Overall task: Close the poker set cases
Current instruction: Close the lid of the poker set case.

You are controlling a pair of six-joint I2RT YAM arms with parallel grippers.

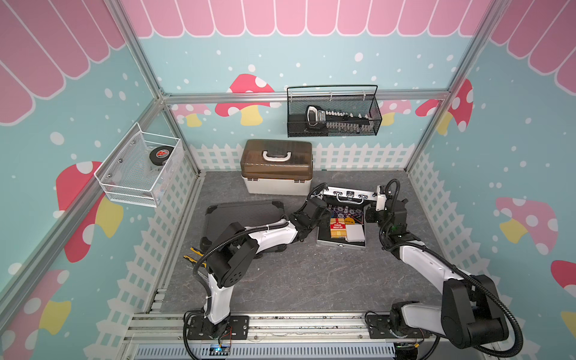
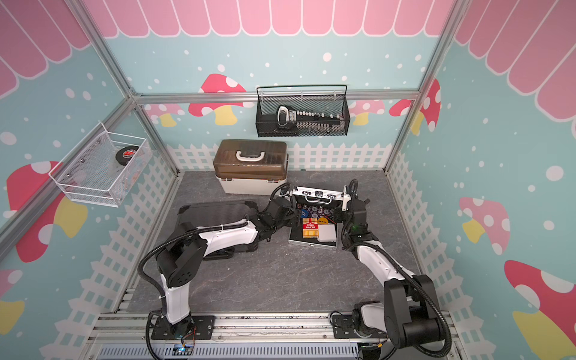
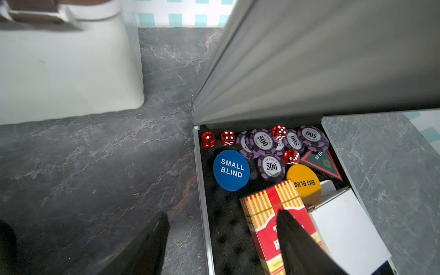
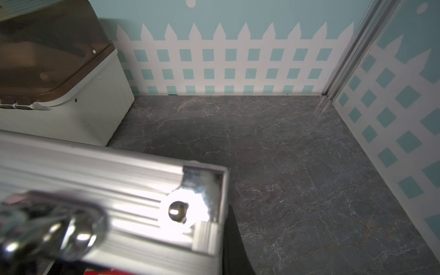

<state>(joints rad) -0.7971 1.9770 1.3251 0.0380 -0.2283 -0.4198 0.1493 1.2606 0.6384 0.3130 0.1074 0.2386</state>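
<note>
The handle is hanging from the lid's edge (image 1: 349, 200) above the case's open base. Next, my right gripper moves off the lid's corner and takes hold of the handle (image 1: 363, 199) before it closes the case.
The silver poker set case is open right of centre. Its base (image 1: 340, 244) lies flat, holding purple chips (image 3: 263, 141), red dice (image 3: 227, 137), a red card box (image 3: 266, 202) and a white box (image 3: 342, 226). Its lid (image 1: 346, 194) stands raised, tilting forward. My left gripper (image 3: 221, 238) is open astride the base's left rim, one finger over the table and one over the card box. My right gripper (image 4: 228, 226) sits at the lid's right top corner (image 4: 204, 188), shut, one dark finger showing. The black poker set case (image 1: 243, 215) lies closed under my left arm.
A cream box with a brown lid (image 1: 276, 168) stands just behind the cases. On the back wall hangs a black wire basket (image 1: 333, 112), and a white mesh basket (image 1: 140, 168) hangs on the left wall. Yellow-and-black items (image 1: 193, 254) lie by the left rail.
</note>
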